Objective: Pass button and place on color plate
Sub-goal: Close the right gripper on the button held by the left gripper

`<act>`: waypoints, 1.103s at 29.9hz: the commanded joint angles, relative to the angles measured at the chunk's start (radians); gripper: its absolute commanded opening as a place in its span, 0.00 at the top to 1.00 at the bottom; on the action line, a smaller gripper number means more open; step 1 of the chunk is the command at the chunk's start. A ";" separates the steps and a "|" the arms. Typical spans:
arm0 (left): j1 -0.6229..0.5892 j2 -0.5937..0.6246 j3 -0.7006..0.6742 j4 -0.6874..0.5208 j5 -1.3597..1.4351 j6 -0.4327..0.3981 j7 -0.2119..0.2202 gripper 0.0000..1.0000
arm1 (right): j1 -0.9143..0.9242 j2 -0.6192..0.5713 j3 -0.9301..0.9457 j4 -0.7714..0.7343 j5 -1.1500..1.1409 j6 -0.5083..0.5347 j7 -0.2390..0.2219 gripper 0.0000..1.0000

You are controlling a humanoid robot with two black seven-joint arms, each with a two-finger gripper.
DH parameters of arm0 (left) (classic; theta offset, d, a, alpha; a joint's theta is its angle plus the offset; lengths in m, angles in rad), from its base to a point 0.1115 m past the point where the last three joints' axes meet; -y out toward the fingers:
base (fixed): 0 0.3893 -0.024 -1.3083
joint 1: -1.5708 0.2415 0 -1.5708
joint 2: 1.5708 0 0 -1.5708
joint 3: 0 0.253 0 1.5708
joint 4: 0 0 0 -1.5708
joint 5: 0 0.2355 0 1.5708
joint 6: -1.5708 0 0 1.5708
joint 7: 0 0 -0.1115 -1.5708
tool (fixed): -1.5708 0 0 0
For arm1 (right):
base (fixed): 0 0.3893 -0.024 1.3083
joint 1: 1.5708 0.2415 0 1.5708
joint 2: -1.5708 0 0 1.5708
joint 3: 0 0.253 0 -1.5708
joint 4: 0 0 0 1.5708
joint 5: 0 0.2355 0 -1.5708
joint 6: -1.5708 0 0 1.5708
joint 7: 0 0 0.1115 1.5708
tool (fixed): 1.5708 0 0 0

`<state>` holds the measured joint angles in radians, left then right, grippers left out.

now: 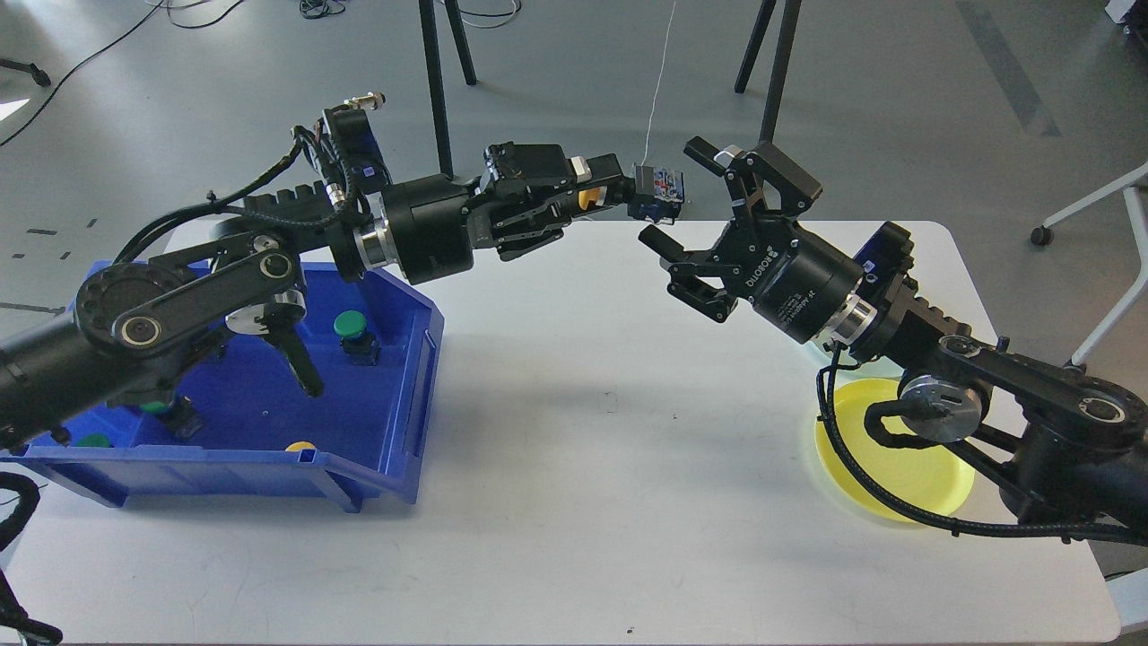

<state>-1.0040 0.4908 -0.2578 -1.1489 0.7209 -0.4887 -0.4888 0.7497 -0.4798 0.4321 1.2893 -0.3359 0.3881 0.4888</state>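
Observation:
I expect the button to have its yellow cap (591,199) sticking out in front when I carry it away, because the button's dark blue end (658,194) faces my right gripper.
My left gripper (619,190) is shut on a button (659,190) with a yellow cap (585,198), held out above the table's far middle. My right gripper (677,202) is open, its fingers (708,157) spread around the button's dark blue end, just to its right. A yellow plate (897,467) lies on the table at the right, partly under my right arm. The pale green plate is hidden behind the right arm.
A blue bin (395,395) stands at the left with green buttons (350,325) and a yellow one (300,446) inside. My left arm spans above the bin. Black stand legs (771,90) rise behind the table's far edge.

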 commanded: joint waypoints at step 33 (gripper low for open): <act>0.002 0.003 0.000 0.006 0.000 0.000 0.000 0.90 | 0.080 -0.010 -0.075 -0.016 0.029 -0.003 0.000 0.96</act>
<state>-1.0030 0.4925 -0.2577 -1.1436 0.7212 -0.4887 -0.4885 0.8297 -0.4873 0.3502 1.2730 -0.3094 0.3938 0.4885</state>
